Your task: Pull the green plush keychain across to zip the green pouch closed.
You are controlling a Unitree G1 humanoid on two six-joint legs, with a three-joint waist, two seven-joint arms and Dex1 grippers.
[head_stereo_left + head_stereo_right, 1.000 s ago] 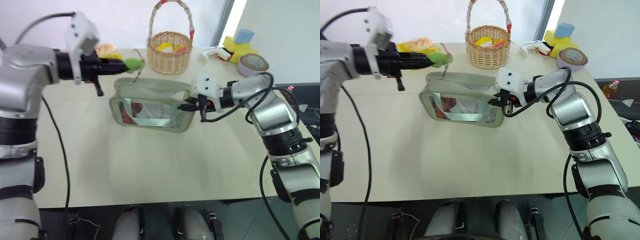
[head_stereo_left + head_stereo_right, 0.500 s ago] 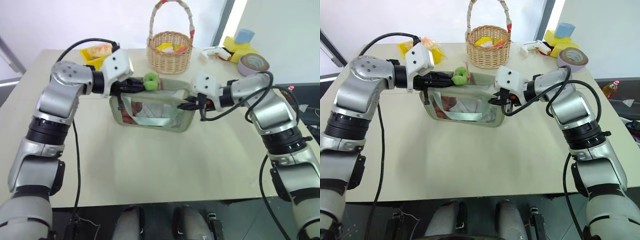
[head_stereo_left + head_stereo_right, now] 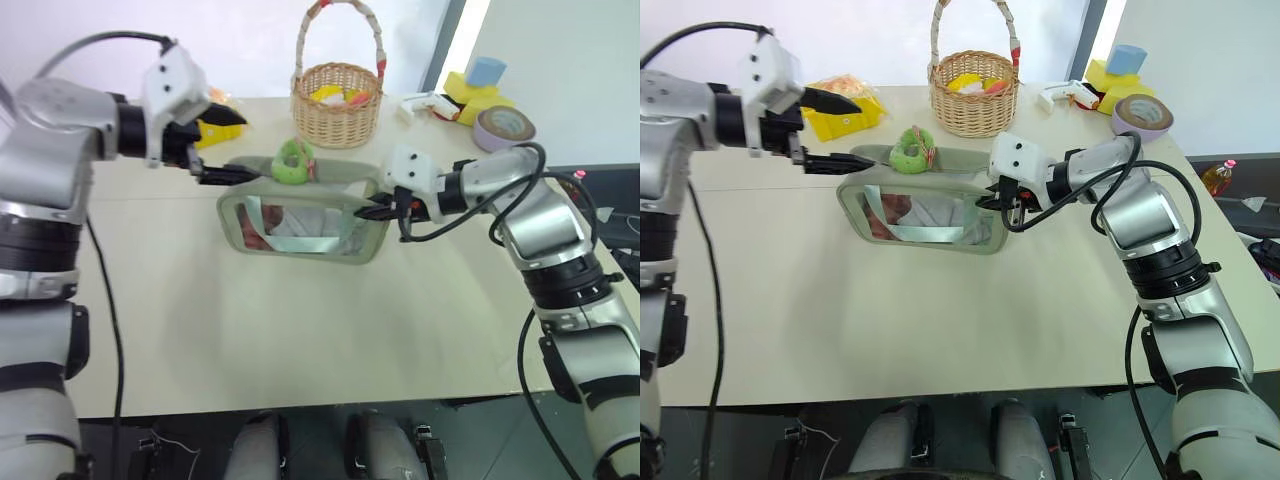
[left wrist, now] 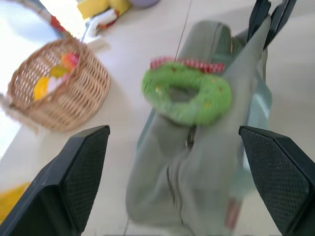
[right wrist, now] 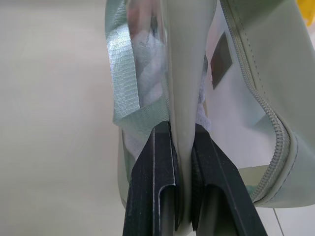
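Note:
The zip gapes at my right gripper's end of the pouch (image 5: pixel 241 120), so my left gripper should hold the closed end while my right gripper pulls the keychain (image 3: pixel 291 163).
The green pouch (image 3: pixel 300 228) stands on the table with its clear window facing me. The green plush keychain (image 3: pixel 293 161), a fuzzy lime ring, lies on the pouch's top edge near the left of centre; in the left wrist view the green plush keychain (image 4: pixel 187 91) rests free on the fabric. My left gripper (image 3: pixel 231 146) is open, a little to the left of the keychain and not touching it. My right gripper (image 3: pixel 380 210) is shut on the pouch's right end, and the right wrist view shows its fingers (image 5: pixel 156 182) clamping the pouch wall.
A wicker basket (image 3: pixel 338 110) with small items stands just behind the pouch. A yellow bin with a packaged item in it stands behind my left gripper. A tape roll (image 3: pixel 505 127), foam blocks (image 3: pixel 480 85) and a white tool (image 3: pixel 425 103) sit at the back right.
My left gripper has opened, let go of the keychain and drawn back to the left. The keychain now rests on the pouch's top. The right gripper has kept its hold.

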